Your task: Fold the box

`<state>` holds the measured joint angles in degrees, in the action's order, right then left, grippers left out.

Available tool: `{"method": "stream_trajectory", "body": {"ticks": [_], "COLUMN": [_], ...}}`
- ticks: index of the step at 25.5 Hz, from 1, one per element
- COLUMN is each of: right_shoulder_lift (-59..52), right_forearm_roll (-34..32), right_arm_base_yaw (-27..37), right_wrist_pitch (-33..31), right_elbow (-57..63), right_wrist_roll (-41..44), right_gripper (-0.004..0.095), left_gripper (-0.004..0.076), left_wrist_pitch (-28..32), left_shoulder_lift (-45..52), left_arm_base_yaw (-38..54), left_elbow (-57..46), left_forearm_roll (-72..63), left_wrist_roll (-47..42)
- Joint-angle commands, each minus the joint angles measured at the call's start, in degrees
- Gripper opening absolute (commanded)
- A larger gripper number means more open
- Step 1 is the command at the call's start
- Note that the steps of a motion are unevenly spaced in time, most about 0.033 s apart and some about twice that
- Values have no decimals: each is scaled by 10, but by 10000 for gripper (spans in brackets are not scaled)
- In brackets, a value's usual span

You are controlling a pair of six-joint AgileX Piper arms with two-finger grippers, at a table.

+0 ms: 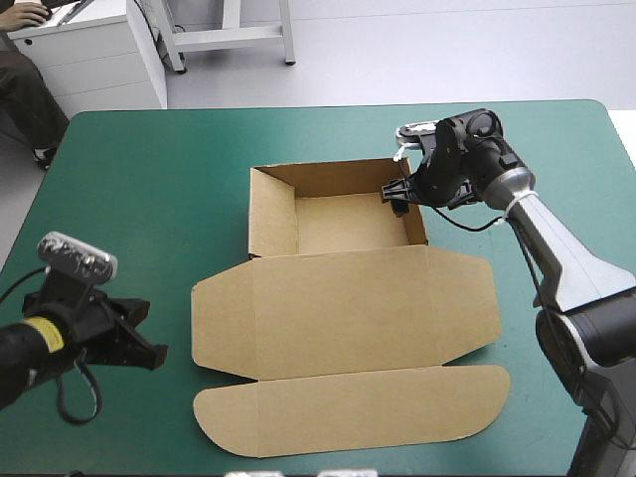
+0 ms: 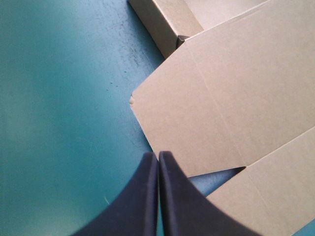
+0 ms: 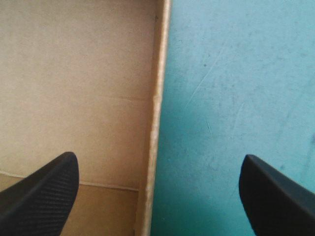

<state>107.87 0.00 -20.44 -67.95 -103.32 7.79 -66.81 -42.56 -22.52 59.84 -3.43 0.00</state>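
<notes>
The lid is joined to the tray along a crease (image 1: 340, 252), so the lid and front flap (image 1: 350, 316) will follow along, still open, when the robot pulls the tray.
The brown box (image 1: 348, 224) stands in the middle of the table as an open tray with its walls raised. Its lid (image 1: 348, 308) and front flap (image 1: 348, 407) lie flat toward the near edge. My right gripper (image 1: 397, 194) is open at the middle of the tray's right wall. In the right wrist view it (image 3: 158, 156) straddles the tray's right wall (image 3: 156, 98), one finger inside and one outside. My left gripper (image 1: 149, 353) is shut and holds nothing, left of the lid's side flap (image 2: 197, 113) and well above the table.
Teal-green cover (image 1: 129, 199) shows all round the box, widest on the left. The right arm reaches in over the table's right side. The tray's left wall (image 2: 162, 22) lies ahead of my left gripper.
</notes>
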Motion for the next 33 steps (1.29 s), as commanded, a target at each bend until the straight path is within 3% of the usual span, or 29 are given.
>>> {"method": "stream_trajectory", "body": {"ticks": [1, 14, 16, 18, 19, 20, 24, 28, 33], "right_shoulder_lift": [-6, 41, 41, 41, 42, 43, 43, 32, -6], "right_forearm_roll": [-7, 36, 36, 36, 36, 35, 38, 67, 70], "right_arm_base_yaw": [3, 3, 3, 3, 3, 3, 18, 74, 201], "right_wrist_pitch": [27, 54, 46, 41, 38, 37, 28, -14, -39], "right_elbow": [-13, -14, -14, -14, -14, -14, -26, -103, -200], "right_wrist_roll": [-8, -27, -24, -24, -24, -24, -24, -40, -65], "right_gripper": [815, 800, 653, 423, 156, -17, -20, -20, -20], "left_gripper": [-10, -10, -10, -10, -10, -10, -10, -10, -10], "left_wrist_pitch": [82, 136, 137, 143, 148, 148, 148, 150, 150], "left_shoulder_lift": [73, 208, 210, 210, 210, 210, 210, 210, 210], "left_arm_base_yaw": [-1, -1, -1, -1, -1, -1, -1, -1, -1], "left_elbow": [-63, -210, -211, -211, -211, -211, -211, -211, -211], "left_forearm_roll": [0, -3, -9, -12, -13, -13, -13, -13, -14], "left_wrist_roll": [5, 5, 5, 5, 5, 5, 5, 5, 5]}}
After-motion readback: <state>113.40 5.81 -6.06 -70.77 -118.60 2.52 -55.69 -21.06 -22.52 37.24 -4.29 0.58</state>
